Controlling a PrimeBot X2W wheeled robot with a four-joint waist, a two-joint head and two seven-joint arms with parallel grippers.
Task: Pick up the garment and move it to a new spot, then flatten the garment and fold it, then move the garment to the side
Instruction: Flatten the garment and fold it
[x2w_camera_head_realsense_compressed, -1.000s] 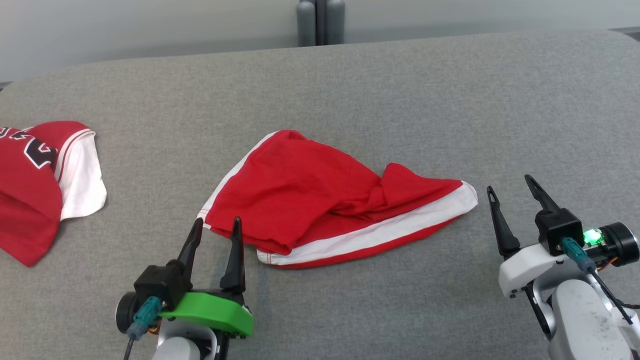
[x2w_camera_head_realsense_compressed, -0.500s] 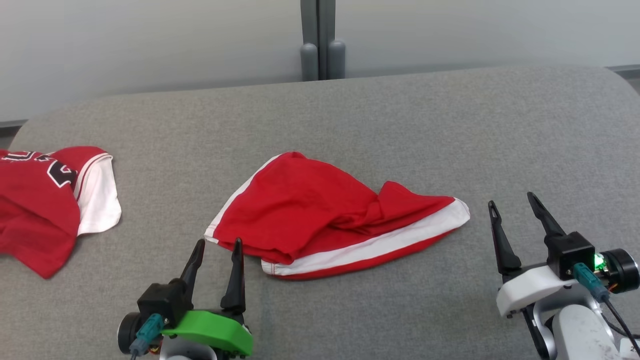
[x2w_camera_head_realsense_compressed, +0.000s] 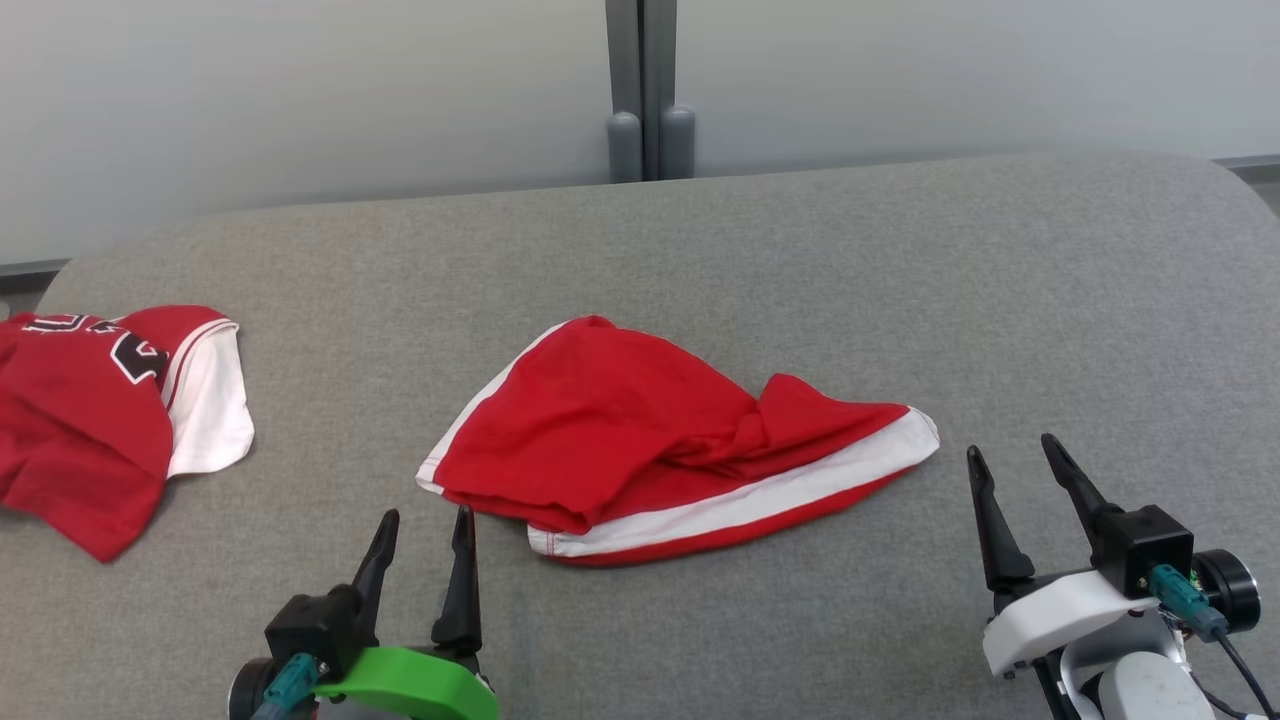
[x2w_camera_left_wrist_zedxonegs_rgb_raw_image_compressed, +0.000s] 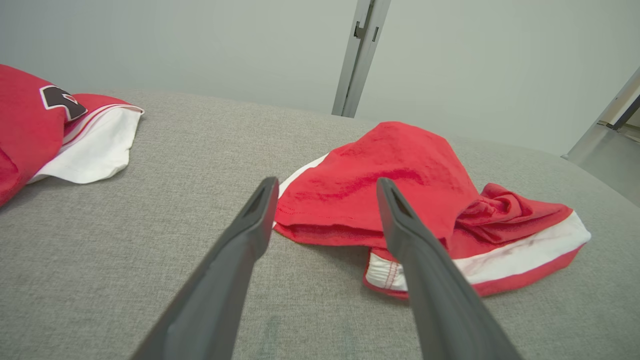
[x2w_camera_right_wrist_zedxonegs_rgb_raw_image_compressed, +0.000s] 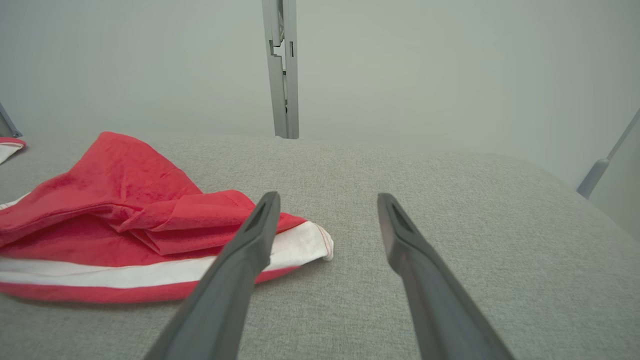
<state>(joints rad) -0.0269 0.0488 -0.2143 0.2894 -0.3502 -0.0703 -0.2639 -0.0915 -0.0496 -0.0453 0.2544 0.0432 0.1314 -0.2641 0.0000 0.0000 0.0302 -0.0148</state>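
I see a loose red flap (x2w_camera_head_realsense_compressed: 573, 494) lying over the lower white stripe, so I expect the garment (x2w_camera_head_realsense_compressed: 642, 426) to unfold and spread wider when I lift and pull its corners.
A red garment (x2w_camera_head_realsense_compressed: 640, 435) with white stripes lies bunched and roughly folded in the middle of the grey padded table (x2w_camera_head_realsense_compressed: 800, 260). It appears ahead of the left fingers as the garment (x2w_camera_left_wrist_zedxonegs_rgb_raw_image_compressed: 400, 185), and to the left of the right fingers as the garment (x2w_camera_right_wrist_zedxonegs_rgb_raw_image_compressed: 125, 225). My left gripper (x2w_camera_head_realsense_compressed: 425, 518) stands open just in front of the garment's near-left corner, apart from it. My right gripper (x2w_camera_head_realsense_compressed: 1010, 450) stands open to the right of the garment's white-striped end, with nothing between its fingers.
A second red and white jersey (x2w_camera_head_realsense_compressed: 100, 410) with black lettering lies crumpled at the table's left edge, also seen as the jersey (x2w_camera_left_wrist_zedxonegs_rgb_raw_image_compressed: 55, 130). A grey post (x2w_camera_head_realsense_compressed: 645, 90) rises behind the table's far edge against a pale wall.
The head view has tilted up, so the table and clothes sit lower in the picture. Both grippers have drawn back toward me, away from the garment. The right gripper stayed about as wide open as before.
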